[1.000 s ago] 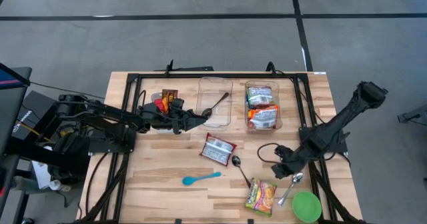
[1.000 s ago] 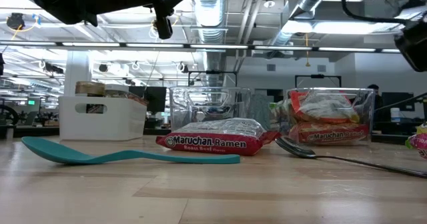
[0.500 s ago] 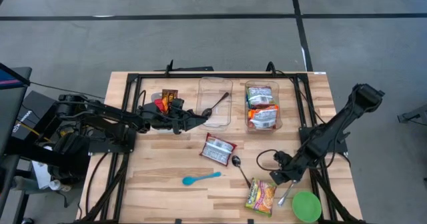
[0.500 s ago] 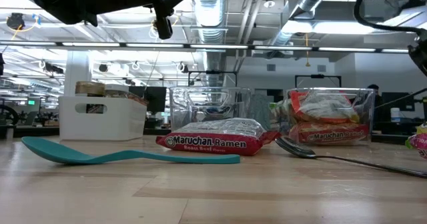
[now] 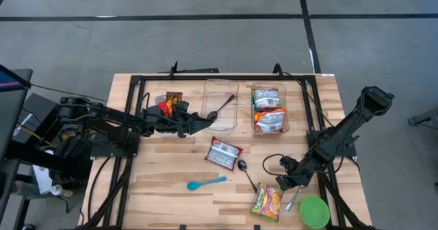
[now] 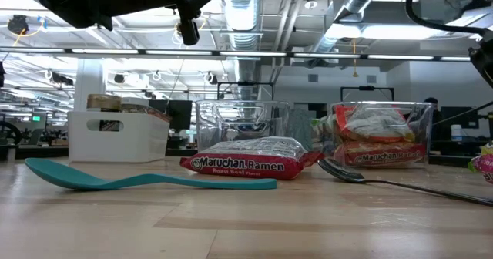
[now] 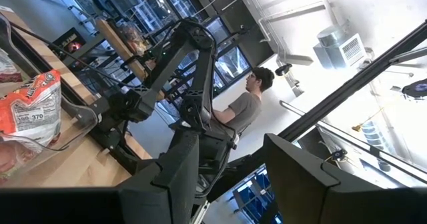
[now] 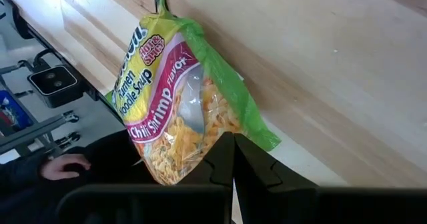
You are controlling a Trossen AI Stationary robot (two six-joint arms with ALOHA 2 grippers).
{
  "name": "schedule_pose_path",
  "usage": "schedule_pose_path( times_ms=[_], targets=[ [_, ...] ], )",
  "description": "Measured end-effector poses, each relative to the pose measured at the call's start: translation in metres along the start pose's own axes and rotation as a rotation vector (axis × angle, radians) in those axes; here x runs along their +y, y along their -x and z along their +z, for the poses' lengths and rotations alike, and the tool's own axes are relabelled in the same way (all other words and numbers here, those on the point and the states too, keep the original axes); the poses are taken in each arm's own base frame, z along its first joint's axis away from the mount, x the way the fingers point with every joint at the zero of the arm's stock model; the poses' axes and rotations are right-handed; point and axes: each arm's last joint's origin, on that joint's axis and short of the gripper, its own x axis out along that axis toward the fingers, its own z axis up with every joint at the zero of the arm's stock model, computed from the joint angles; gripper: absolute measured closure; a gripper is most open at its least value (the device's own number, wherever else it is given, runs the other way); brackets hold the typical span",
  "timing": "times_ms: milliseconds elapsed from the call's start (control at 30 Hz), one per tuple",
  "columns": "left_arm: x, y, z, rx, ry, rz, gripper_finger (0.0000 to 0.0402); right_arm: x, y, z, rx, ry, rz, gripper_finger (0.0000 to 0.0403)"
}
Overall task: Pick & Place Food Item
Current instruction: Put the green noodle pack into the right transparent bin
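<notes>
Next, my right gripper opens its fingers, which are closed above the shrimp ramen packet's edge [image 8: 230, 129]. It should put them on both sides of the packet beside its green corner [image 8: 265, 137] before it closes and lifts.
A shrimp ramen packet [image 5: 267, 201] [image 8: 177, 111] lies flat near the table's front edge. My right gripper [image 5: 282, 182] [image 8: 233, 159] is shut and slants down at the packet's far right edge. A red beef ramen packet [image 5: 224, 152] [image 6: 250, 160] lies flat at the table's middle. Two more ramen packets sit in a clear container [image 5: 268, 110] [image 6: 381, 143] at the back. My left gripper [image 5: 200, 124] [image 7: 233, 177] waits open at the left, raised beside another clear container [image 5: 220, 105], with nothing between its fingers. My right gripper's shut fingertips [image 8: 227, 151] stand at the shrimp packet's edge [image 8: 200, 147], coming from the far right and slanting down. Whether they touch the packet I cannot tell. The packet lies flat on the table.
A metal spoon [image 5: 246, 174] lies left of the right gripper, another [image 5: 299, 192] partly under it, toward the front edge, and a green bowl [image 5: 314, 211] at the front right corner. A teal spoon [image 5: 207, 183] lies front centre. Snack packets [image 5: 172, 103] sit by the left gripper. A person [image 7: 247, 104] stands beyond the table.
My right gripper has sunk a little and gone toward the table's near edge, closer to the shrimp ramen packet, staying shut. Nothing on the table has moved.
</notes>
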Motion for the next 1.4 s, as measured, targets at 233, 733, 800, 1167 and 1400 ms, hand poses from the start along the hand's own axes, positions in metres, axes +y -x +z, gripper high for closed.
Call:
schedule_pose_path(
  times_ms=[233, 733, 800, 1167, 1400],
  targets=[
    [0.000, 0.000, 0.000, 0.000, 0.000, 0.000, 0.0238, 0.001, 0.000, 0.000, 0.003, 0.004, 0.005, 0.0403],
    [0.000, 0.000, 0.000, 0.000, 0.000, 0.000, 0.0238, -0.003, 0.000, -0.004, 0.064, 0.072, -0.034, 0.0382],
    [0.000, 0.000, 0.000, 0.000, 0.000, 0.000, 0.0238, -0.003, 0.000, -0.005, 0.066, 0.057, -0.038, 0.0362],
    [0.000, 0.000, 0.000, 0.000, 0.000, 0.000, 0.0238, -0.007, 0.001, -0.020, -0.029, -0.092, 0.016, 0.0231],
    [0.000, 0.000, 0.000, 0.000, 0.000, 0.000, 0.0238, -0.012, 0.003, -0.032, -0.115, -0.183, 0.080, 0.0191]
  ],
)
